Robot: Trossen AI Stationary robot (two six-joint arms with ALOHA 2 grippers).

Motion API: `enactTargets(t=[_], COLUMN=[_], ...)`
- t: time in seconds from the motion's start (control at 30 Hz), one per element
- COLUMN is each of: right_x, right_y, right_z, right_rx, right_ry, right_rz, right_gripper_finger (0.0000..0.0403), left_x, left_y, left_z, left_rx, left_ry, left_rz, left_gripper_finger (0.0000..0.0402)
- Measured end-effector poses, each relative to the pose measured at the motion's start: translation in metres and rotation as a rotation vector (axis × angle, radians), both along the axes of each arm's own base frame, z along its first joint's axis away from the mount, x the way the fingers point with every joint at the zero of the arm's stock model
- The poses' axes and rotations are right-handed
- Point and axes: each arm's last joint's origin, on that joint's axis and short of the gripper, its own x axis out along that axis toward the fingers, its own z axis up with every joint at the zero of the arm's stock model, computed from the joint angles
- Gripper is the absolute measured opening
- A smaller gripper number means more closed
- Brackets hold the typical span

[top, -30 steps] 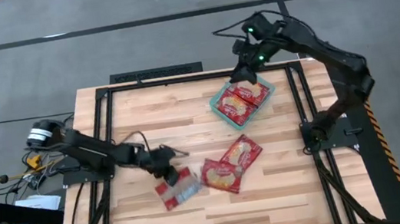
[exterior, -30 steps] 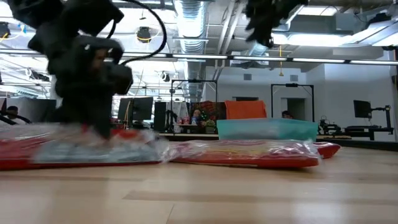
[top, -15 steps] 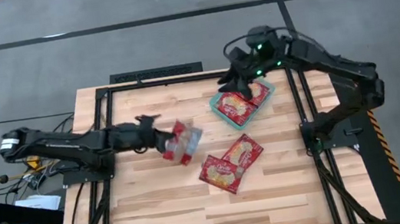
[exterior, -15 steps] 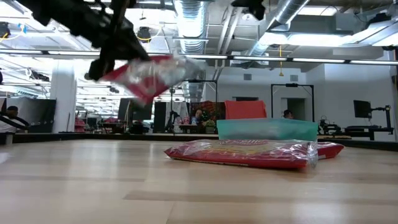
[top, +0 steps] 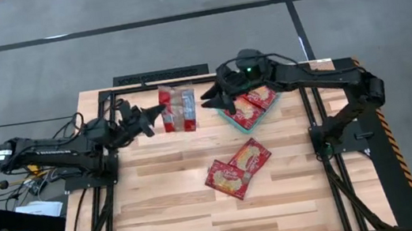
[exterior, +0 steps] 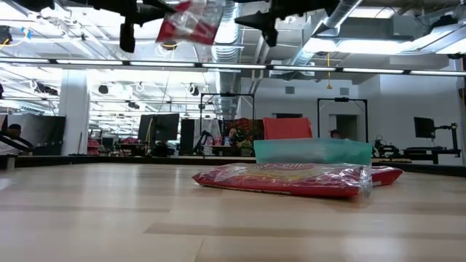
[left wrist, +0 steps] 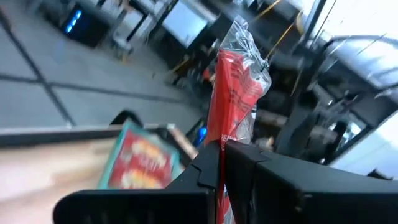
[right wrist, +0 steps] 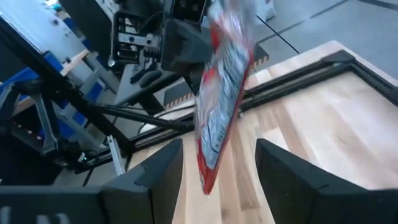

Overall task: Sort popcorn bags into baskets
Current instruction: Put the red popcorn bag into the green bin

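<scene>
My left gripper is holding the popcorn bag away from the teal basket (top: 249, 113). I need my right gripper to take the bag's free edge (top: 191, 109) before my left gripper moves back.
My left gripper (top: 157, 116) is shut on a red popcorn bag (top: 179, 108) and holds it high above the table's far part; the low view shows the bag (exterior: 191, 18) near the top of the picture. My right gripper (top: 205, 99) is open just to the bag's right, pointing at it. In the right wrist view the bag (right wrist: 224, 99) stands ahead of the spread fingers; I see no touch. The teal basket (top: 229, 117) sits on the table behind the right gripper, with two bags (top: 249, 103) lying in it. Two more bags (top: 237, 167) lie on the table's middle, overlapping. My left gripper pinches the bag's left end (left wrist: 219, 134) between its two fingers, which come at it about level from the table's left. The bag is lifted clear and sticks out beyond the fingertips toward the right gripper.
A black metal frame (top: 161, 77) runs along the table's far edge and sides. Bare wood lies on the table's near half and left side. The low view shows the two lying bags (exterior: 291, 180) in front of the basket (exterior: 313, 151).
My left gripper took the bag from the table's near left, lifted it clear and carried it up toward the far edge, turning it on the way. My right gripper left its place over the basket and swung left toward the raised bag.
</scene>
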Motion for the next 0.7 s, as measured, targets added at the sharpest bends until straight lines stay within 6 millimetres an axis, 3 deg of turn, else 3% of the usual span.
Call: enactTargets(t=[0.33,0.7], right_x=[0.026,0.041], right_y=[0.006,-0.011], right_z=[-0.013,-0.024], right_rx=[0.009,0.005], right_ry=[-0.067,-0.143], right_rz=[0.035,-0.011], right_gripper_finger=[0.0228,0.0219], left_x=[0.005,0.02], left_y=[0.01,0.012], left_z=[0.006,-0.002], left_rx=[0.025,0.001], left_ry=[-0.094,-0.103], left_rz=[0.037,0.009], left_gripper_finger=[0.0,0.0])
